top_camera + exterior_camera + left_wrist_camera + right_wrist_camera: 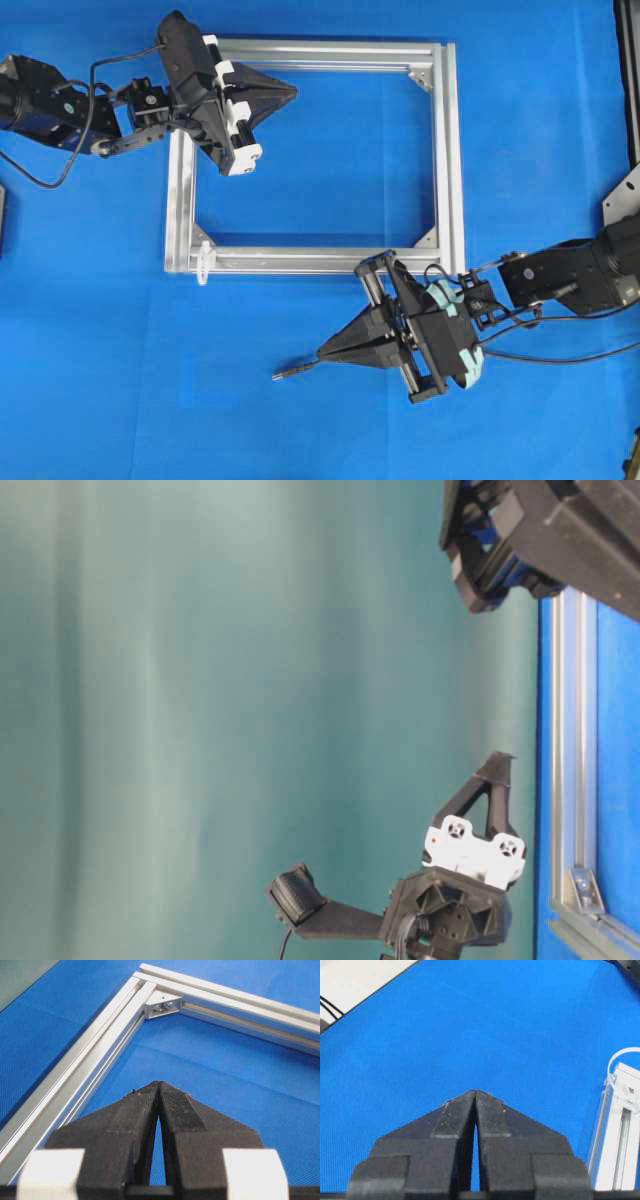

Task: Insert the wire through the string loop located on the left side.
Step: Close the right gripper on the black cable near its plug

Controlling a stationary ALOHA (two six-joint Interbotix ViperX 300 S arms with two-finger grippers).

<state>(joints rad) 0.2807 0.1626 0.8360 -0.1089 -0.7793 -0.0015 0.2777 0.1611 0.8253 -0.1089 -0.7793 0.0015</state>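
The wire's plug (294,370) is lying straight, just ahead of my right gripper's tips (318,359). The plug will stick out forward and hardly droop when I carry it.
The wire's slim dark plug (287,374) lies on the blue mat, and its thin black lead runs right, under my right gripper. That right gripper (321,352) hovers just above and right of the plug, shut and empty; the right wrist view shows its tips (475,1092) pressed together over bare mat. The small white string loop (204,262) hangs at the silver frame's lower-left corner, and its arc (620,1055) shows at the right edge of the right wrist view. My left gripper (294,92) is shut and empty inside the frame's upper left, tips (158,1083) closed.
The rectangular aluminium frame (455,150) lies flat mid-table, with a triangular bracket (163,1005) in the corner ahead of the left gripper. Both arms' own black cables (560,355) trail off at the sides. A dark fixture (622,195) stands at the right edge.
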